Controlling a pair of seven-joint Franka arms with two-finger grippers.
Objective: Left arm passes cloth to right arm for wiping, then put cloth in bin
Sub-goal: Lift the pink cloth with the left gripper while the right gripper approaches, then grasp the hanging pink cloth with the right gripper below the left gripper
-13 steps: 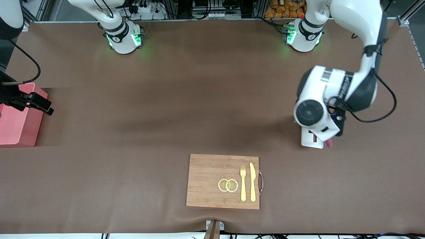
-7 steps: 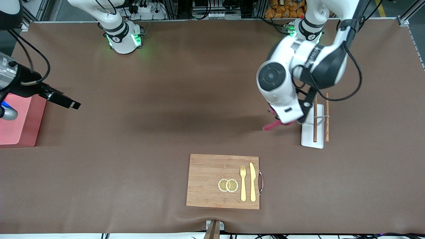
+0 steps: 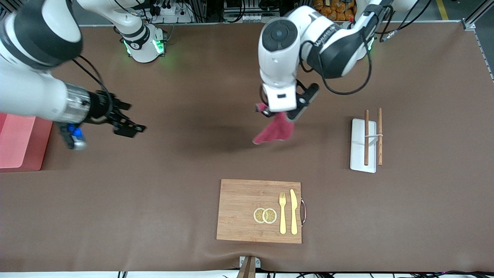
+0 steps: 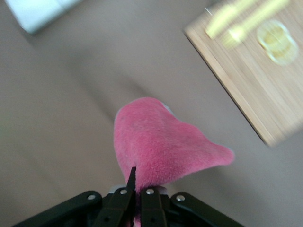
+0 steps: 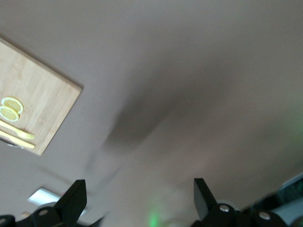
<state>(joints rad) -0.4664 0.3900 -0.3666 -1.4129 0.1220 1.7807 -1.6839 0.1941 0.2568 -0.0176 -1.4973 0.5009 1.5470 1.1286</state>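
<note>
The robot's left gripper is holding the cloth far away from the salmon-pink bin (image 3: 23, 146), so next the right gripper moves over, grabs the cloth's hanging end (image 3: 274, 129) and brings it to the bin.
My left gripper (image 3: 280, 115) is shut on a corner of the crimson-magenta cloth (image 3: 274, 132) and holds it in the air over the bare brown mat at the table's middle. In the left wrist view the cloth (image 4: 161, 146) hangs floppy from the closed fingers of the left gripper (image 4: 137, 187). My right gripper (image 3: 129, 129) is open and empty, in the air over the mat between the bin and the cloth, pointing toward the cloth. Its two fingers stand wide apart in the right wrist view (image 5: 139, 194). The salmon-pink bin (image 3: 19, 144) stands at the right arm's end of the table, partly covered by the right arm.
A wooden cutting board (image 3: 241, 210) with a fork, a knife and two lemon slices lies nearer the front camera than the cloth. A flat white rack (image 3: 362, 148) with two brown sticks lies toward the left arm's end.
My left arm has swung from the white rack to over the table's middle, carrying the cloth. My right arm has moved from the bin toward the middle.
</note>
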